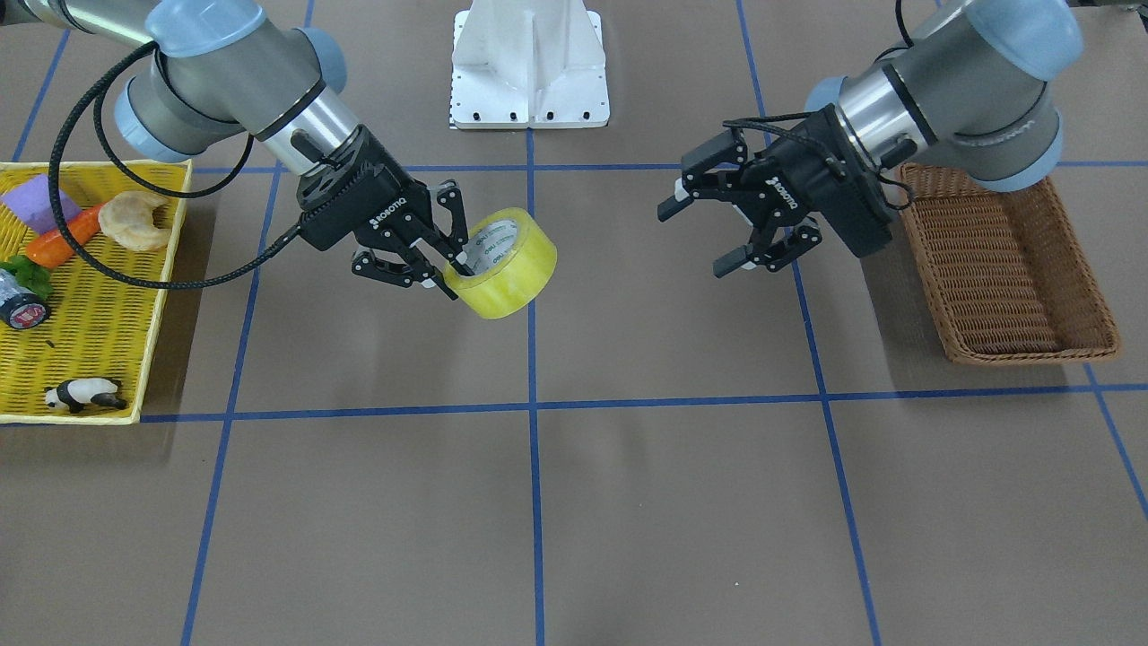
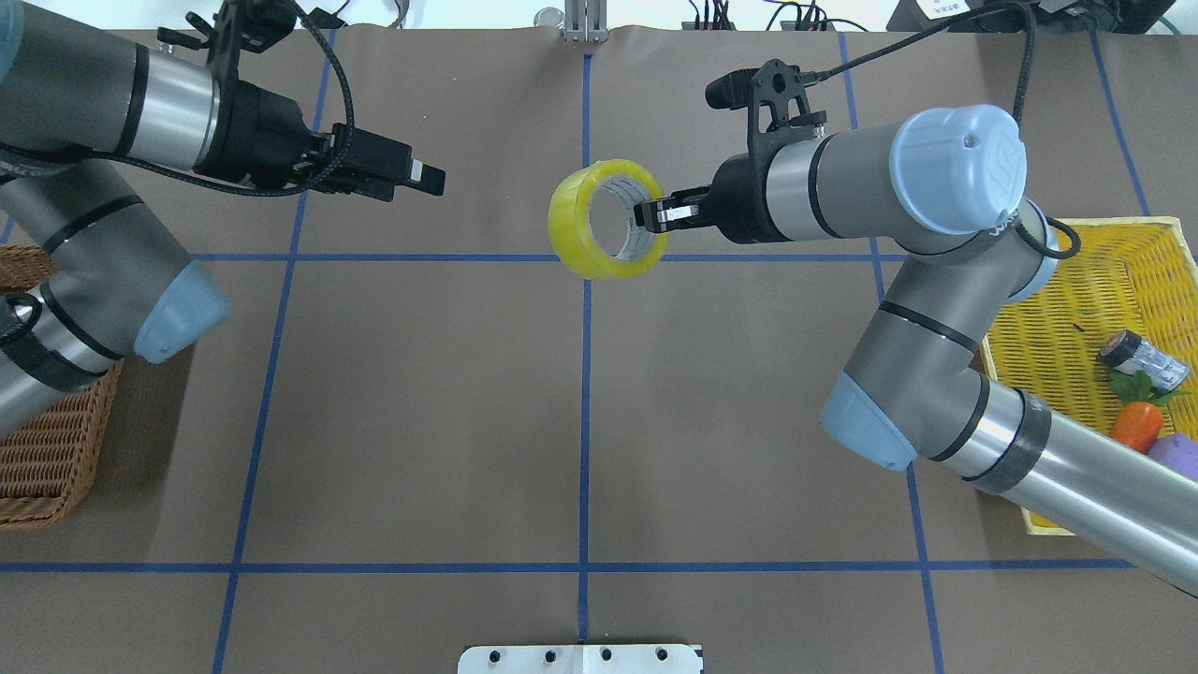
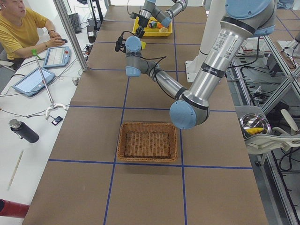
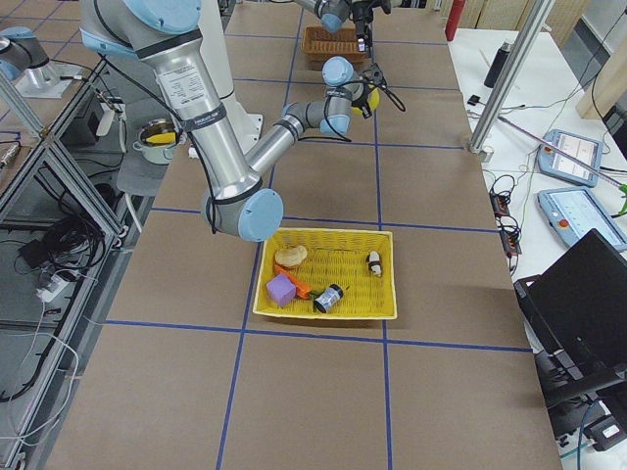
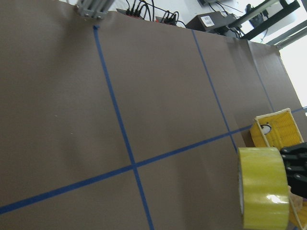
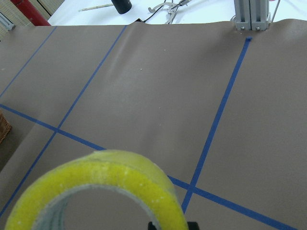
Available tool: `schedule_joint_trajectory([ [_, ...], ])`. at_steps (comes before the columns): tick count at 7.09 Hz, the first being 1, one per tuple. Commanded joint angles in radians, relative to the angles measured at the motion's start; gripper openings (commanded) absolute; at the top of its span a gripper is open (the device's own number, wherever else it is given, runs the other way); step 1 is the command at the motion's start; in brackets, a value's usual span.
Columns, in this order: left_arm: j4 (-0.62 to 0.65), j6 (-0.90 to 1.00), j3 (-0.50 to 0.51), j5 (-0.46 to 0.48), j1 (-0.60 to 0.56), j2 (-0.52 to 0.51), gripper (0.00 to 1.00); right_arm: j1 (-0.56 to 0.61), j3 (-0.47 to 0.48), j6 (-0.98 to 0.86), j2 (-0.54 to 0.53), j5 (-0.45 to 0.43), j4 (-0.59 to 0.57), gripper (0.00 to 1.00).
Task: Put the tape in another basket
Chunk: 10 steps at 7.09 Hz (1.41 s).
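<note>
I expect the tape to stay upright on its curved side when I lower it into the brown wicker basket, because the tape's yellow band [image 1: 522, 282] is wide.
The tape [image 1: 513, 269] is a wide yellow roll with a grey core. It hangs above the table's middle, near the centre blue line. My right gripper [image 1: 453, 269] is shut on its wall, one finger inside the core and one outside. The overhead view shows the tape [image 2: 582, 234] on that gripper [image 2: 650, 213]. It also covers the lower left of the right wrist view [image 6: 96, 177] and shows in the left wrist view [image 5: 261, 187]. My left gripper [image 1: 700, 235] is open and empty, apart from the tape and facing it. The brown wicker basket [image 1: 1031, 354] lies empty under my left arm [image 2: 56, 440].
A flat yellow tray [image 1: 99, 323] at my right end holds a purple block [image 1: 36, 202], a carrot [image 1: 61, 238], a bread piece [image 1: 134, 220], a dark round item with a red label [image 1: 22, 305] and a toy panda [image 1: 85, 395]. A white mount [image 1: 529, 63] stands at the robot's base.
</note>
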Motion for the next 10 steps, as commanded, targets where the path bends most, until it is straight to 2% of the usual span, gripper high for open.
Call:
schedule_joint_trajectory([
  [1, -0.028, -0.036, -0.005, 0.01, 0.037, -0.008, 1.0, -0.061, -0.002, 0.038, 0.035, -0.105, 0.005, 0.0],
  [2, -0.046, -0.063, -0.003, 0.022, 0.049, -0.009, 1.0, -0.081, -0.004, 0.038, 0.045, -0.134, 0.002, 0.0],
  [4, -0.061, -0.066, -0.003, 0.151, 0.109, -0.011, 1.0, -0.116, -0.005, 0.04, 0.047, -0.188, -0.003, 0.0],
  [5, -0.061, -0.066, -0.005, 0.177, 0.121, -0.016, 1.0, -0.124, -0.005, 0.04, 0.047, -0.189, -0.001, 0.0],
  [10, -0.061, -0.066, -0.002, 0.177, 0.121, -0.017, 0.99, -0.146, 0.002, 0.049, 0.052, -0.189, 0.006, 0.0],
])
